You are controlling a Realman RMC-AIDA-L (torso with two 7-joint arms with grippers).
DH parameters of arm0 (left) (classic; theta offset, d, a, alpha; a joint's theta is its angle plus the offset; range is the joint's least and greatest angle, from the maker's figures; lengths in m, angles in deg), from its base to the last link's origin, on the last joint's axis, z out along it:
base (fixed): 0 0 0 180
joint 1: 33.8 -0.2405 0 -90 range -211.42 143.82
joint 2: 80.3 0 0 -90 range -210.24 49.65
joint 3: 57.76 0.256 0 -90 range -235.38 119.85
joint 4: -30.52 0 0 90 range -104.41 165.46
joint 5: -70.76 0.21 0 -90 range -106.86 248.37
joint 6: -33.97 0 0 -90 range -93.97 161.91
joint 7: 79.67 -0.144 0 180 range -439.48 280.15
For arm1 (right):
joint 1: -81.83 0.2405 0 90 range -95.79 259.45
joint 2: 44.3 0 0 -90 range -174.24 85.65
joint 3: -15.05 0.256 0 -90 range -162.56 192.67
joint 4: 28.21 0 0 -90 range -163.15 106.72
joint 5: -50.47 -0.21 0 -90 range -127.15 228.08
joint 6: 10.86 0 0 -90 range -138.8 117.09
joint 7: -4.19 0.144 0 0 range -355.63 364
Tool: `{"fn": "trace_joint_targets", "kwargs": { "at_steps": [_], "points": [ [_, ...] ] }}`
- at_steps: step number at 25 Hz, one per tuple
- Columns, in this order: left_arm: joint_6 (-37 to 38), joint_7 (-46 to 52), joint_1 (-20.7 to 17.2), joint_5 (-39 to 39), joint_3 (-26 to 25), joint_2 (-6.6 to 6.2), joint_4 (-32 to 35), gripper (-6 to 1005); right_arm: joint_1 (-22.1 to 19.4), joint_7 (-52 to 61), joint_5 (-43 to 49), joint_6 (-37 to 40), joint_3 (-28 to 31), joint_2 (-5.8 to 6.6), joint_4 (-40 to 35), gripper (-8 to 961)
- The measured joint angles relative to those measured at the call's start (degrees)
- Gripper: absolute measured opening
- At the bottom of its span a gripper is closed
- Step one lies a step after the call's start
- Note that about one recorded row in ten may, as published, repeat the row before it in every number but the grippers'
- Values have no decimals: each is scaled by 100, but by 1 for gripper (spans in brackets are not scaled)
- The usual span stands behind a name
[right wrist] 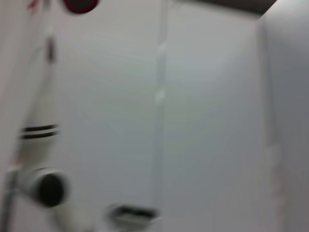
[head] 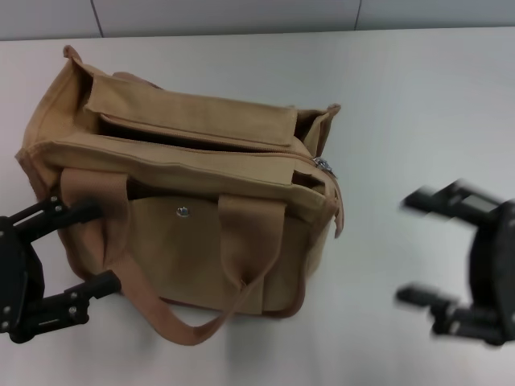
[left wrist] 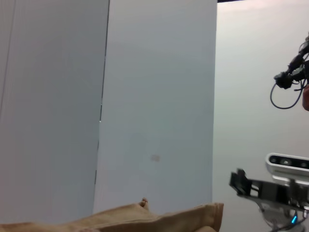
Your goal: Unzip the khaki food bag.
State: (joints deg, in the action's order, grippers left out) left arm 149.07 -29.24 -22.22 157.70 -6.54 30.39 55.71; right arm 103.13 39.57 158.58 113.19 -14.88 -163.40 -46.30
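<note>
The khaki food bag stands crooked with its zipper-pull end (head: 323, 170) slanting toward the robot, so the robot's right gripper should go back to the bag's near corner (head: 296, 304) and straighten the bag.
The khaki food bag (head: 193, 241) stands on the white table (head: 418, 96) at centre left in the head view. Its front pocket with a metal snap (head: 183, 212) and one loop handle (head: 201, 322) face me. A dark gap runs along its top, and the silver zipper pull (head: 323, 165) sits at the bag's right end. My left gripper (head: 106, 244) is open, with its fingers straddling the bag's front left corner. My right gripper (head: 403, 249) is open and empty, well to the right of the bag. The bag's top edge also shows in the left wrist view (left wrist: 159, 217).
Grey wall panels (head: 241, 14) stand behind the table's far edge. The left wrist view shows the other arm's black gripper (left wrist: 256, 188) far off. The right wrist view shows only blurred walls and a white robot arm (right wrist: 43, 188).
</note>
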Motion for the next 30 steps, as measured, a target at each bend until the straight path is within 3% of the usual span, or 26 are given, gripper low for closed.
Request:
{"fn": "trace_joint_targets", "kwargs": {
  "at_steps": [1,2,3,5,6,13,17,22,23,30],
  "points": [
    [-1,2,17,2,31,-4,0,802,153,212,36,-171,-495,-5,-49,731],
    [-1,2,17,2,31,-4,0,802,153,212,36,-171,-495,-5,-49,731],
    [-1,2,19,2,35,-9,1,801,342,453,40,-574,-899,-19,-27,731],
    [-2,3,23,15,58,-22,2,801,463,585,41,-822,-1044,-28,6,731],
    [-9,4,36,65,87,-27,3,801,693,799,35,-1381,-1209,-42,148,731],
    [-14,8,97,183,183,-34,-6,802,1129,914,-460,-2571,-1141,-57,629,730],
    [-20,10,138,229,244,-34,-24,802,1004,927,-793,-2329,-1190,-30,536,730],
    [-22,11,161,260,282,-22,-9,801,802,1022,-400,-1487,-1459,-6,107,730],
    [-39,11,304,449,307,0,-38,801,771,1196,-229,-1336,-1526,-6,-61,730],
    [-62,14,413,517,311,34,-46,801,796,1428,-55,-1351,-1654,-20,-200,730]
  ]
}}
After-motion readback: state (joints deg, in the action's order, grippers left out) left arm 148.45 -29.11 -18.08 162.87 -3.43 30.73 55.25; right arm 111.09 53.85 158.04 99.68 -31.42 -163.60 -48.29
